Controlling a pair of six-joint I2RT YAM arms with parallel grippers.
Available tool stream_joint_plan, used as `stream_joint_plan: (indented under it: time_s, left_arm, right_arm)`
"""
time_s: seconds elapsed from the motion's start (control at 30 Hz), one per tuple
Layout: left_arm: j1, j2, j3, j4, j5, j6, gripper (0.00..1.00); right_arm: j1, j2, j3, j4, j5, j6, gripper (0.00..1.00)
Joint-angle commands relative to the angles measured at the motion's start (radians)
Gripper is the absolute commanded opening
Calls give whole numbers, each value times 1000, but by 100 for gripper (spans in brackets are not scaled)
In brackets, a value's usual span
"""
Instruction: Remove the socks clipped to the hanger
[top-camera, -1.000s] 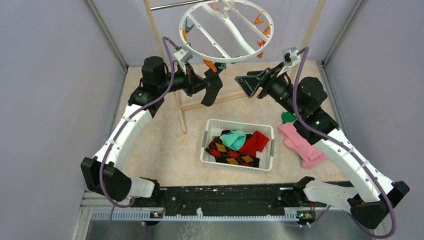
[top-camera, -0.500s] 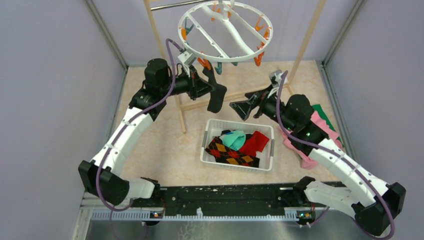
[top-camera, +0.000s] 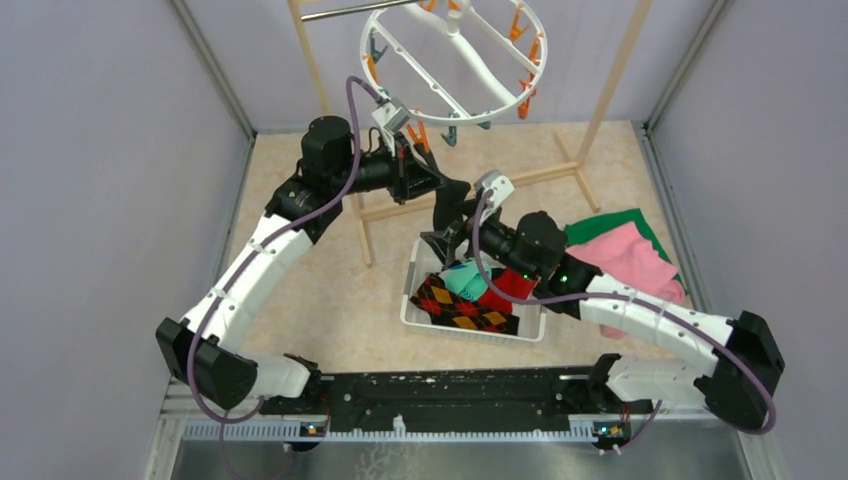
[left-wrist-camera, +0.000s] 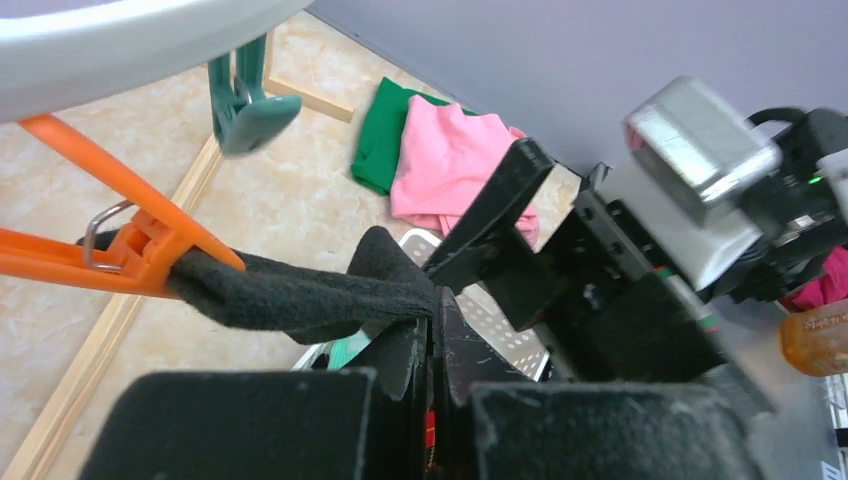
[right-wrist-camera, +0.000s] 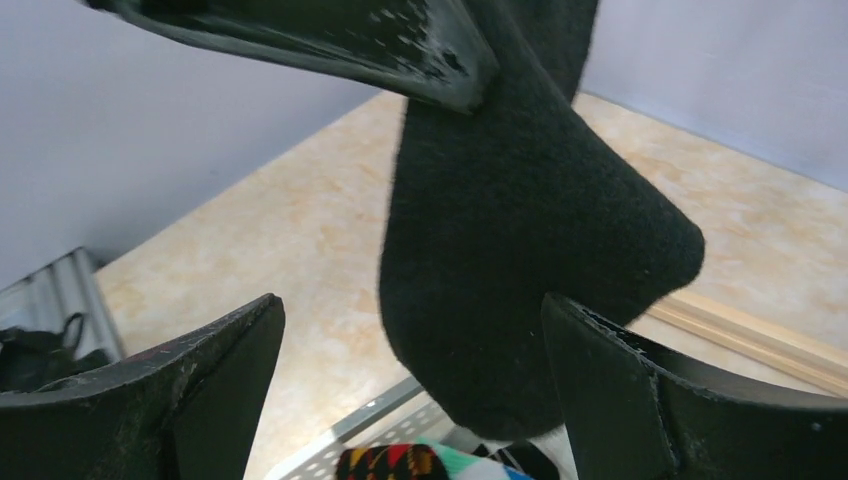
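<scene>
The orange clip is gripping the black sock's end (left-wrist-camera: 190, 274). My right gripper should hold the sock while my left gripper leaves the sock's middle and takes the orange clip (left-wrist-camera: 150, 235).
The white ring hanger (top-camera: 455, 60) hangs at the top with orange and teal clips. A black sock (top-camera: 448, 205) stretches from an orange clip (left-wrist-camera: 130, 245) down toward the basket. My left gripper (top-camera: 432, 185) is shut on the black sock (left-wrist-camera: 300, 295) near its middle, jaws pressed together (left-wrist-camera: 435, 310). My right gripper (top-camera: 445, 240) is open, and the sock's toe (right-wrist-camera: 520, 260) hangs between its spread fingers (right-wrist-camera: 680, 400), above the basket. Argyle (top-camera: 455, 305), teal (top-camera: 468, 278) and red (top-camera: 510, 285) socks lie in the white basket (top-camera: 408, 300).
The wooden rack's posts (top-camera: 610, 80) and base bar (top-camera: 540, 172) stand behind the arms. Folded pink (top-camera: 630, 255) and green (top-camera: 610, 225) cloths lie right of the basket. Grey walls close in both sides. A teal clip (left-wrist-camera: 245, 100) dangles near the left gripper.
My right arm has swung left and down, bringing its open gripper under the black sock over the basket. My left gripper has pulled the sock rightward, and the hanger has tilted.
</scene>
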Motion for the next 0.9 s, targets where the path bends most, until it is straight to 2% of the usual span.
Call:
stream_joint_plan:
  time_s: [0.0, 0.1, 0.13, 0.27, 0.33, 0.4, 0.53, 0.6, 0.7, 0.83, 0.87]
  left_arm:
    - [-9, -1, 48, 23, -13, -30, 0]
    - [-10, 0, 41, 29, -10, -45, 0]
    - [-10, 0, 38, 30, -7, -49, 0]
    - [-10, -12, 19, 34, -2, -64, 0]
    - [-10, -21, 9, 31, -5, -67, 2]
    - [-8, -37, 11, 9, -16, -57, 35]
    - [7, -85, 8, -53, -48, -26, 58]
    - [12, -106, -1, -68, -52, -24, 55]
    - [17, -122, -42, -24, -20, -72, 32]
    - [18, -86, -63, 61, 40, -127, 24]
    - [18, -76, -57, 70, 43, -127, 22]
  right_arm:
    - [14, 55, 65, 149, 153, -95, 95]
    - [15, 97, 92, 172, 237, -105, 75]
    - [15, 112, 107, 161, 255, -112, 62]
    - [15, 139, 126, 176, 251, -123, 0]
    - [17, 143, 133, 166, 242, -118, 0]
    - [20, 131, 128, 149, 234, -111, 0]
    - [20, 65, 66, 128, 233, -86, 0]
    - [20, 22, 30, 121, 232, -72, 0]
    - [20, -17, -7, 128, 219, -43, 0]
    - [20, -11, -14, 127, 191, -39, 0]
    - [20, -13, -20, 134, 191, -39, 13]
